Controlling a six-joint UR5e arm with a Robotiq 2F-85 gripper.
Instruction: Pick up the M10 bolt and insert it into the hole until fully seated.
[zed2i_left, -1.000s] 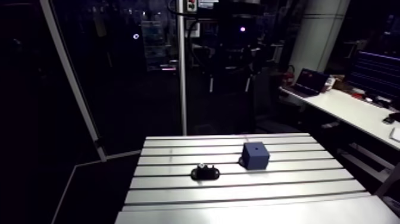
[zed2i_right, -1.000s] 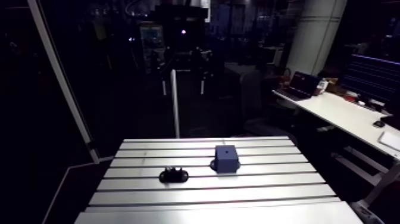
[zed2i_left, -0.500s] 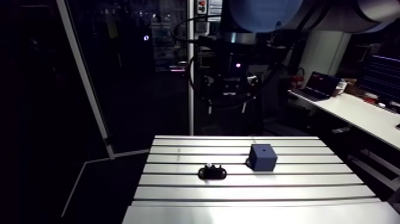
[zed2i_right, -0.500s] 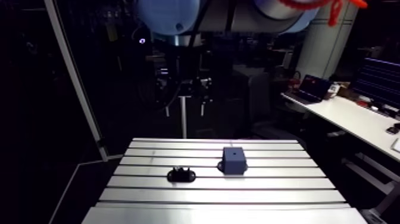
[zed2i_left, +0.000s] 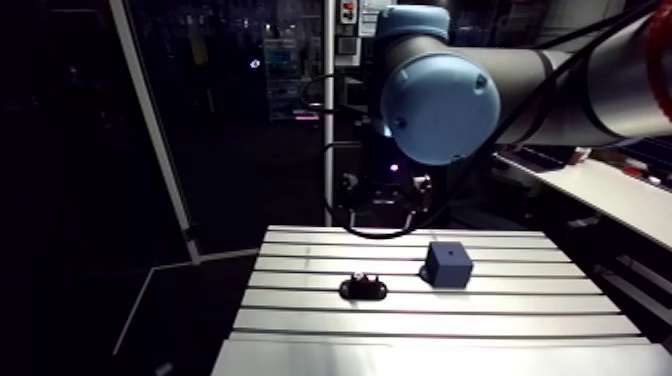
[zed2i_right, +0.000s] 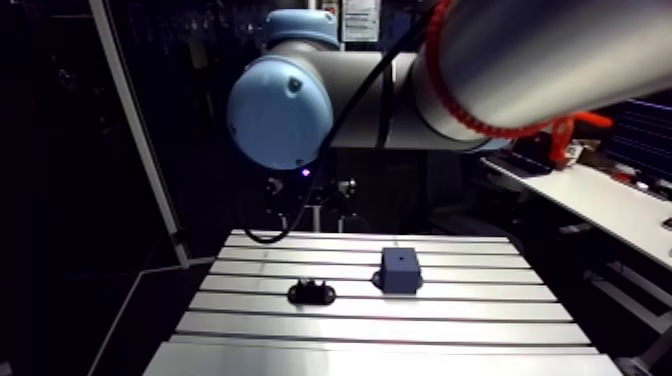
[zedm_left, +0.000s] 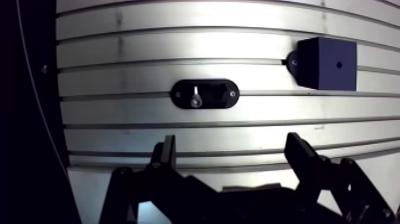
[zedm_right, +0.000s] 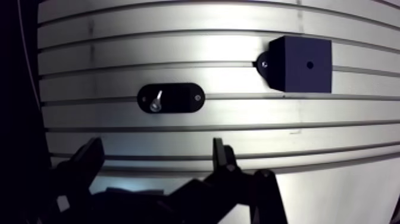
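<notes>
My gripper will lift the silver bolt (zedm_left: 196, 100), and the bolt should come loose while the black holder stays in place, because screws (zedm_left: 233, 93) show at both ends of the holder.
In the wrist view a silver M10 bolt (zedm_left: 195, 98) stands in a black oval holder (zedm_left: 204, 94) on the slotted aluminium table (zedm_left: 178, 36). It is ahead of my gripper (zedm_left: 233, 156), some way off. The gripper is open, its two dark fingers (zedm_left: 166, 152) spread wide with nothing between them. A dark blue cube block (zedm_left: 327, 55) with a small round hole (zedm_left: 338, 64) in its top face sits further ahead, off to one side of the holder. The arm view shows the holder (zed2i_left: 363, 288) and the block (zed2i_left: 448, 264) side by side mid-table.
The table's edge and a dark drop (zedm_left: 30, 119) lie beside the holder, on the side away from the block. In the arm view my arm's big light-blue joint (zed2i_left: 440, 95) hangs high over the table's far side.
The arm view has shifted as the camera moved, and the arm's upper links and blue joint have come into the picture. Holder, bolt and block have stayed where they were.
</notes>
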